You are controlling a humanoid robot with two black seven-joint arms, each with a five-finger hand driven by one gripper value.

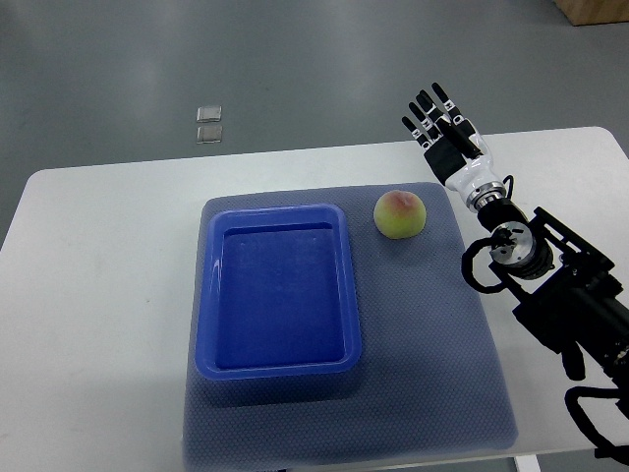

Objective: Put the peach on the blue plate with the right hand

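Note:
The straight fingers of my right gripper point beyond the peach and over the table's far edge (401, 148). Next, I swing them back and bring them down around the peach (400, 214).
A yellow-green peach (400, 213) with a pink blush lies on the grey mat, just right of the blue plate's far right corner. The blue plate (276, 291), a deep rectangular tray, is empty and sits on the mat's left half. My right hand (439, 124) hovers above the table's far edge, up and to the right of the peach, fingers stretched out straight and holding nothing. Its black arm runs down to the lower right corner. My left arm does not show.
The grey mat (442, 364) covers the middle of the white table (98, 295). Two small square tiles (209, 124) lie on the floor beyond the table's far edge. A brown box corner (593, 10) shows at the top right.

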